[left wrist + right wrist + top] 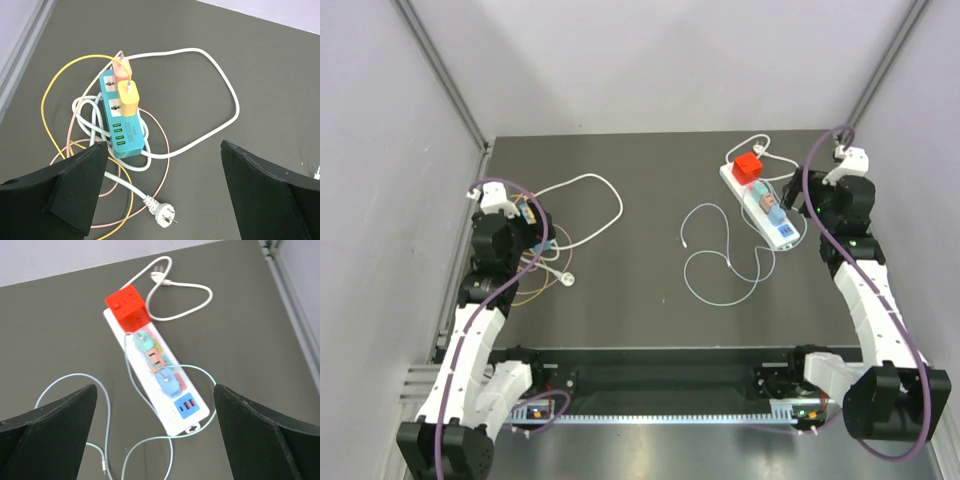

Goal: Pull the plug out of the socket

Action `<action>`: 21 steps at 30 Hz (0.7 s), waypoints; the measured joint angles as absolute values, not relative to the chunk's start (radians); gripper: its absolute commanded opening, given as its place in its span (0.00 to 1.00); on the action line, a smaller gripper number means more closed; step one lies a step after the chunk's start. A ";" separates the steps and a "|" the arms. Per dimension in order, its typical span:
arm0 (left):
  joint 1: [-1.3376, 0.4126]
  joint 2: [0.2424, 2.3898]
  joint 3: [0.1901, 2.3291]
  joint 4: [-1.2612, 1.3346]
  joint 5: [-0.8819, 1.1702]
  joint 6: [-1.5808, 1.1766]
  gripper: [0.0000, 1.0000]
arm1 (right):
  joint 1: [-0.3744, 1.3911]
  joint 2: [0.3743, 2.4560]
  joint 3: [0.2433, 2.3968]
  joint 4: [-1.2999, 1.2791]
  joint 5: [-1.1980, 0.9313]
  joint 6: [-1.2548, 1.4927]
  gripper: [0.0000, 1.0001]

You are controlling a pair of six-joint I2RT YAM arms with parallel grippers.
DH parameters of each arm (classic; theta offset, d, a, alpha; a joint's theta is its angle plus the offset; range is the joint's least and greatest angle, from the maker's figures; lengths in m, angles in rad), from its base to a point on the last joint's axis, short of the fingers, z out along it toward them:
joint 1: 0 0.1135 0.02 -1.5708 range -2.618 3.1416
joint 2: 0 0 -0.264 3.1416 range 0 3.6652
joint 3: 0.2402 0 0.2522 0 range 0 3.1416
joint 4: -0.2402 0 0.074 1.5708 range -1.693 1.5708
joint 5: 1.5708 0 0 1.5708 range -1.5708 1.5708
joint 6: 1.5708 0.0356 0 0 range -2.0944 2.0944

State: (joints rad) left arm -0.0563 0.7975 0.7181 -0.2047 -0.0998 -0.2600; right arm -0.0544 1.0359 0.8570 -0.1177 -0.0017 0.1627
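Note:
The yellow charger sits flush (128, 99) in its socket, so the teal socket strip (126, 135) will come along when I carry the charger with my left gripper.
The long white power strip (175, 416) lies diagonally at the back right of the table (783, 236). A red cube adapter (127, 307) sits on its far end. A teal plug (144, 340), a salmon plug (157, 358) and a blue plug (168, 385) stand in its pastel outlets, with thin pale cables running off. My right gripper (155, 440) is open and empty, hovering above the strip's near end, apart from it. My left gripper (165, 200) is open and empty over the teal power strip (121, 122) at the left.
The teal strip carries a yellow charger (129, 97) and an orange charger (120, 67), amid yellow, pink and white cords. A loose white wall plug (162, 212) lies on the table, well below my left fingers. A thin pale cable (715, 255) loops mid-table.

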 measured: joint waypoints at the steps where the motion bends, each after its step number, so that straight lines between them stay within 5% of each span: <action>1: -0.056 0.801 0.719 -0.206 -0.102 -0.263 0.99 | -0.054 1.037 0.863 -0.120 -0.016 0.162 1.00; 14: -0.007 1.002 0.849 -0.332 -0.121 -0.313 0.99 | -0.010 1.033 0.843 -0.138 -0.664 -0.239 1.00; 21: 0.052 1.227 1.011 -0.408 -0.125 -0.320 0.88 | -0.010 1.031 0.798 -0.165 -0.796 -0.297 1.00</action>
